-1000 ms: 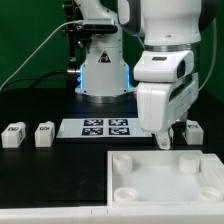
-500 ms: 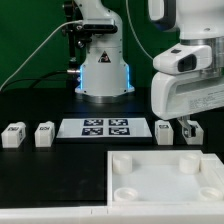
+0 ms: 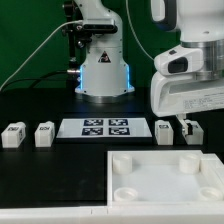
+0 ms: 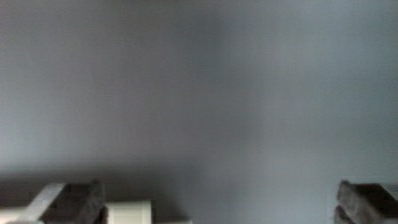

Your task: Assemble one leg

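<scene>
I expect the leg (image 3: 194,133) to show a narrow round peg at its hidden end when I lift it, because the white panel has round sockets (image 3: 123,163).
Four small white legs with tag markers stand on the black table: two at the exterior view's left (image 3: 12,135) (image 3: 44,133) and two at its right (image 3: 165,131) (image 3: 193,131). My gripper (image 3: 182,124) hangs low over the rightmost leg, and hides part of it. In the blurred wrist view the gripper (image 4: 221,204) is open, with its dark fingers (image 4: 68,201) wide apart. A white block, probably a leg (image 4: 135,212), shows just inside one finger. Nothing is held.
The large white panel with round sockets (image 3: 160,176) lies at the front right. The marker board (image 3: 104,127) lies in the middle, in front of the robot base (image 3: 104,70). A green wall stands behind.
Since one second ago my gripper has moved toward the exterior view's right, to above the rightmost leg. It has hardly moved in the last half second. The legs have not moved.
</scene>
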`<state>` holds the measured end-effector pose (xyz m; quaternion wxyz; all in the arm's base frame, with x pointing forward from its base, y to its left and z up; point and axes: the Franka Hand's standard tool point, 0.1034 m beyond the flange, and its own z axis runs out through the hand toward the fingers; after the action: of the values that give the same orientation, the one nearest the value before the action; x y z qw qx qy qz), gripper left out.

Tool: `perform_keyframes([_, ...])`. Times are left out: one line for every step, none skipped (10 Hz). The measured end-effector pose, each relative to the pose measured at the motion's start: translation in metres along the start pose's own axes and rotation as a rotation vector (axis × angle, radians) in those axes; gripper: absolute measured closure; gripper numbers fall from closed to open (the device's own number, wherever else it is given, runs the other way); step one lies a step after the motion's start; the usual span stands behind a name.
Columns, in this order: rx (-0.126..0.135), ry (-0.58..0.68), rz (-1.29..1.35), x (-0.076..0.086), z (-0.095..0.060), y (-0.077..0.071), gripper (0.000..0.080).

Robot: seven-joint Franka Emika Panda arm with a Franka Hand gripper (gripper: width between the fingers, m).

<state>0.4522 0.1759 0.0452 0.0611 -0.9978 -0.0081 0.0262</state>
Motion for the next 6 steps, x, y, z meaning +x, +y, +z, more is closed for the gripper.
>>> perform_keyframes([-0.002, -0.064, 0.020, -0.011, 0.005, 0.005, 0.0150])
perform_keyframes([0.008, -0.202, 0.081, -0.021, 0.007, 0.009, 0.0150])
perform_keyframes([0.029, -0.350, 0.124, -0.023, 0.006, 0.005, 0.0150])
perform_keyframes([0.033, -0.479, 0.120, -0.020, 0.002, -0.002, 0.0150])
perform_keyframes([0.038, -0.571, 0.115, -0.017, -0.003, -0.007, 0.0150])
perform_keyframes([0.042, -0.630, 0.109, -0.017, -0.005, -0.008, 0.0150])
